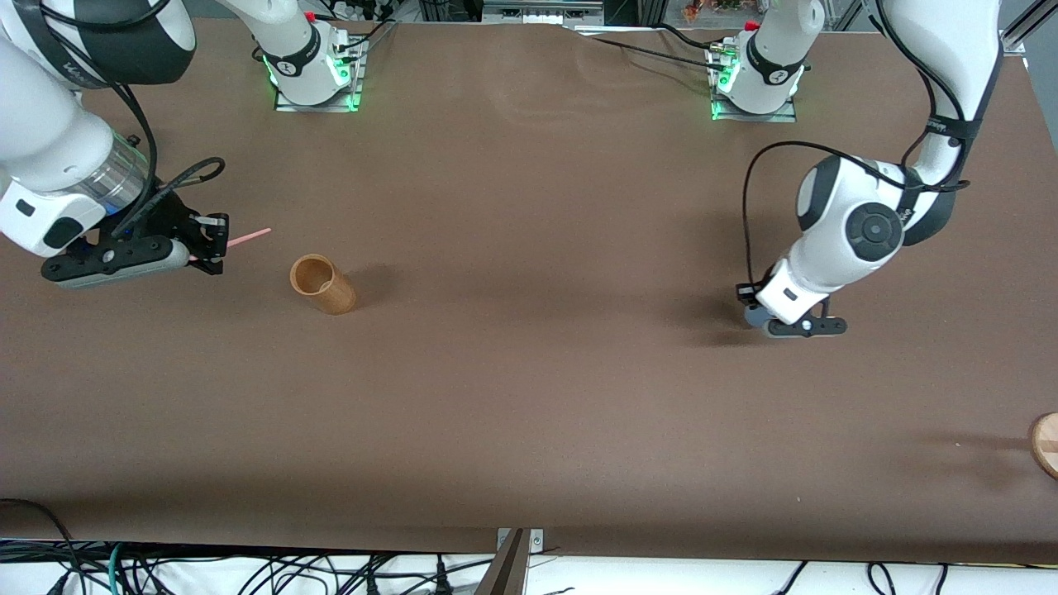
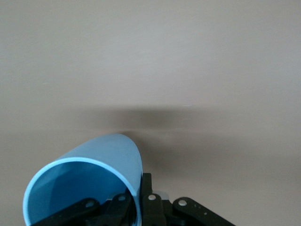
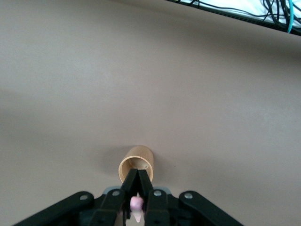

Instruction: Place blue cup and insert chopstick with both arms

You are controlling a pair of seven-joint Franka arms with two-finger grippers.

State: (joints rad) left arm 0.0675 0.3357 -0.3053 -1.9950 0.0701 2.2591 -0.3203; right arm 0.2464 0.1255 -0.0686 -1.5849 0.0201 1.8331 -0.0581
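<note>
My left gripper is holding the blue cup (image 1: pixel 758 316) far away from the pink chopstick, so my right gripper should wait while my left gripper sets the cup upright in the middle of the table (image 1: pixel 541 306).
My left gripper (image 2: pixel 140 203) is shut on the wall of the blue cup (image 2: pixel 84 181), with one finger inside the rim and one outside. In the front view this gripper (image 1: pixel 759 319) is low over the table at the left arm's end, and the hand hides most of the cup. My right gripper (image 1: pixel 212 245) is shut on the pink chopstick (image 1: pixel 250 237) and holds it in the air at the right arm's end. In the right wrist view the chopstick's end (image 3: pixel 136 205) shows between the shut fingers (image 3: pixel 145 181).
A tan-brown wooden cylinder cup (image 1: pixel 323 284) stands upright on the brown table beside the right gripper, toward the middle of the table. It also shows in the right wrist view (image 3: pixel 136 163). A round wooden disc (image 1: pixel 1046 443) lies at the table's edge at the left arm's end, nearer the camera.
</note>
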